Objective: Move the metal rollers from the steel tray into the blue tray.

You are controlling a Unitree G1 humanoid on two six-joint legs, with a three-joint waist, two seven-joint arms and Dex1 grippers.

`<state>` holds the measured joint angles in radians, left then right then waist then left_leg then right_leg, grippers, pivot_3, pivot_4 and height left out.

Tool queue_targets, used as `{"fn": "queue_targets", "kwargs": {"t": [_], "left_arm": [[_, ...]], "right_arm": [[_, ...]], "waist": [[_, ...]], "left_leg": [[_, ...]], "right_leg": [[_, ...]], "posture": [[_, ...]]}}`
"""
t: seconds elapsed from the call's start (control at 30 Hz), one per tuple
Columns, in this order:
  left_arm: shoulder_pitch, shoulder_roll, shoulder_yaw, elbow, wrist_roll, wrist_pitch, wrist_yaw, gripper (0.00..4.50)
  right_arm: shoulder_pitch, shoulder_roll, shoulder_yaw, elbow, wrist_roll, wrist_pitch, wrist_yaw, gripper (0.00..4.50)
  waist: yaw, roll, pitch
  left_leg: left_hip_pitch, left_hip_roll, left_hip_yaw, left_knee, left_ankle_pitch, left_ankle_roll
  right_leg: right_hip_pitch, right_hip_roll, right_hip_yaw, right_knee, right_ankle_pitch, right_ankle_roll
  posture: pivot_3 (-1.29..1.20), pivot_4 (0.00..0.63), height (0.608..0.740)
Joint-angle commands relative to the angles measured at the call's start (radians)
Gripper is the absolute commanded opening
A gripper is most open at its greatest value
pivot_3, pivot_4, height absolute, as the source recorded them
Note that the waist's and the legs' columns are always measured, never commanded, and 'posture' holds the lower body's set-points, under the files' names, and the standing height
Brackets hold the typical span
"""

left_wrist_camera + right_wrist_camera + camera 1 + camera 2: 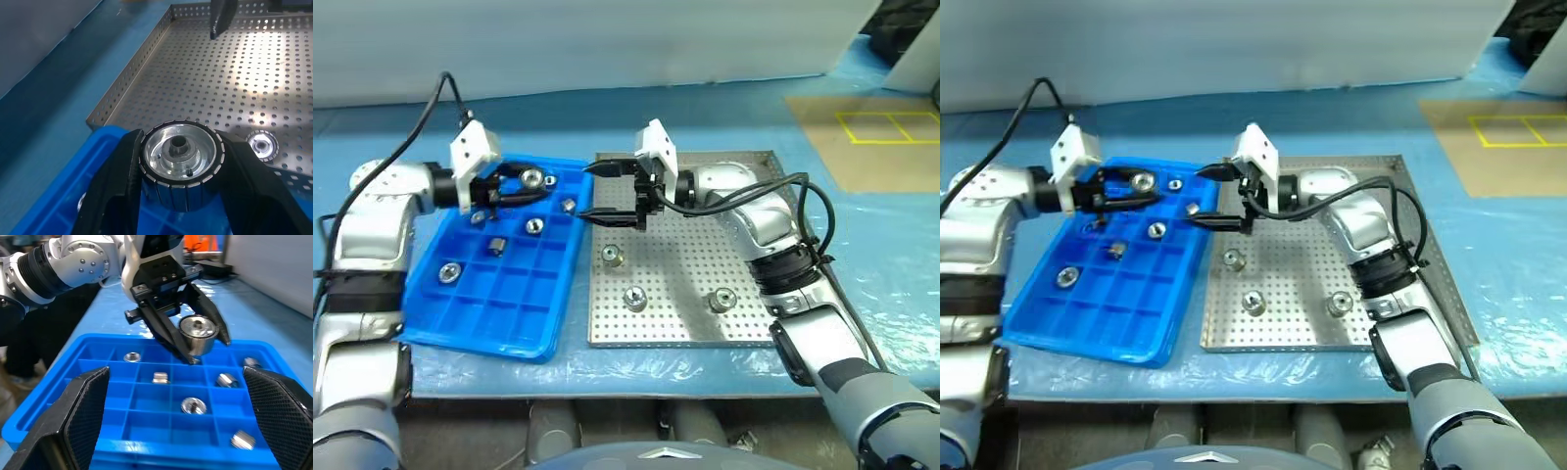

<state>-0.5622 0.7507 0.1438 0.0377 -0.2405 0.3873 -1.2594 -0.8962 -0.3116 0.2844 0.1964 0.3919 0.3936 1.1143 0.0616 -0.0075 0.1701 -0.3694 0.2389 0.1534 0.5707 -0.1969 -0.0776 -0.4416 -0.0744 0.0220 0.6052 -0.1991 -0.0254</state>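
Note:
The left gripper has the held roller (531, 178) upright and the compartments at the blue tray's near end (465, 310) are empty, so it should keep on toward them and let go of the roller inside one.
My left gripper (521, 185) is shut on one of the metal rollers (531, 177), a shiny cylinder with a centre hole (180, 156), and holds it above the far end of the blue tray (480, 338). Several more rollers lie in the blue tray's compartments (193, 406). Three rollers (612, 256) (634, 297) (722, 300) stand on the steel tray (705, 245). My right gripper (587, 192) is open and empty. It hovers over the steel tray's far left corner and points at the blue tray, facing the left gripper (181, 333).
Both trays sit side by side on a table covered with blue plastic sheet (862, 235). A pale wall (607, 39) runs behind. A brown patch with yellow lines (886, 127) lies far right. Black cables trail from both wrists.

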Motion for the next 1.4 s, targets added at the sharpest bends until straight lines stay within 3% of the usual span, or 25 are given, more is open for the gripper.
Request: {"fn": "queue_targets", "kwargs": {"t": [0.03, 0.27, 0.47, 0.7, 1.2, 1.23, 1.3, 1.4], "left_arm": [[0.155, 0.064, 0.081, -0.173, -0.055, 0.095, 0.04, 1.8], [0.461, 0.131, 0.287, -0.361, -0.157, 0.19, 0.09, 1.8], [0.61, 0.125, 0.348, -0.402, -0.183, 0.192, 0.134, 1.8], [0.672, 0.132, 0.312, -0.334, -0.162, 0.145, 0.162, 1.8], [0.698, 0.132, 0.216, -0.326, -0.176, 0.197, 0.212, 1.8], [0.686, 0.127, 0.208, -0.318, -0.169, 0.194, 0.229, 2.36], [0.673, 0.125, 0.193, -0.307, -0.164, 0.189, 0.24, 2.73], [0.66, 0.126, 0.168, -0.302, -0.159, 0.188, 0.248, 3.69]], "right_arm": [[-0.041, 0.048, 0.029, 0.068, -0.014, -0.062, 0.09, 4.5], [-0.111, 0.161, 0.036, 0.201, -0.029, -0.103, 0.188, 4.5], [-0.158, 0.27, 0.019, 0.286, -0.009, -0.063, 0.227, 4.5], [-0.181, 0.327, 0.013, 0.339, -0.037, -0.086, 0.238, 4.5], [-0.138, 0.298, 0.009, 0.318, -0.065, -0.086, 0.215, 4.5], [-0.136, 0.298, 0.008, 0.318, -0.065, -0.084, 0.211, 4.5], [-0.134, 0.297, 0.005, 0.315, -0.067, -0.082, 0.203, 4.5], [-0.13, 0.29, 0.002, 0.308, -0.07, -0.085, 0.194, 4.5]], "waist": [[0.015, -0.001, 0.0], [0.043, -0.004, 0.002], [0.067, -0.004, 0.002], [0.078, -0.004, 0.002], [0.087, -0.004, 0.002], [0.087, -0.004, 0.002], [0.088, -0.004, 0.002], [0.089, -0.003, 0.001]], "left_leg": [[0.0, 0.0, -0.001, 0.0, 0.001, -0.001], [-0.002, 0.006, -0.006, -0.004, 0.006, -0.01], [-0.001, 0.01, -0.006, -0.007, 0.008, -0.013], [-0.005, 0.016, -0.006, -0.007, 0.01, -0.017], [-0.004, 0.02, -0.006, -0.007, 0.013, -0.022], [-0.004, 0.02, -0.006, -0.007, 0.013, -0.022], [-0.003, 0.02, -0.006, -0.007, 0.014, -0.023], [-0.003, 0.019, -0.006, -0.007, 0.014, -0.024]], "right_leg": [[0.0, 0.0, -0.001, 0.001, 0.0, 0.0], [-0.001, 0.001, -0.018, 0.004, -0.001, 0.001], [0.0, 0.001, -0.02, 0.004, -0.001, 0.001], [0.0, 0.002, -0.022, 0.004, -0.002, 0.0], [0.0, 0.006, -0.022, 0.004, -0.003, 0.001], [0.0, 0.007, -0.022, 0.005, -0.003, 0.001], [0.0, 0.007, -0.022, 0.005, -0.003, 0.001], [0.0, 0.007, -0.022, 0.006, -0.002, 0.001]], "posture": [[0.2, 0.15, 0.74], [0.3, 0.15, 0.74], [0.34, 0.15, 0.74], [0.33, 0.15, 0.74], [0.31, 0.15, 0.74], [0.31, 0.15, 0.74], [0.3, 0.15, 0.74], [0.29, 0.15, 0.74]]}}
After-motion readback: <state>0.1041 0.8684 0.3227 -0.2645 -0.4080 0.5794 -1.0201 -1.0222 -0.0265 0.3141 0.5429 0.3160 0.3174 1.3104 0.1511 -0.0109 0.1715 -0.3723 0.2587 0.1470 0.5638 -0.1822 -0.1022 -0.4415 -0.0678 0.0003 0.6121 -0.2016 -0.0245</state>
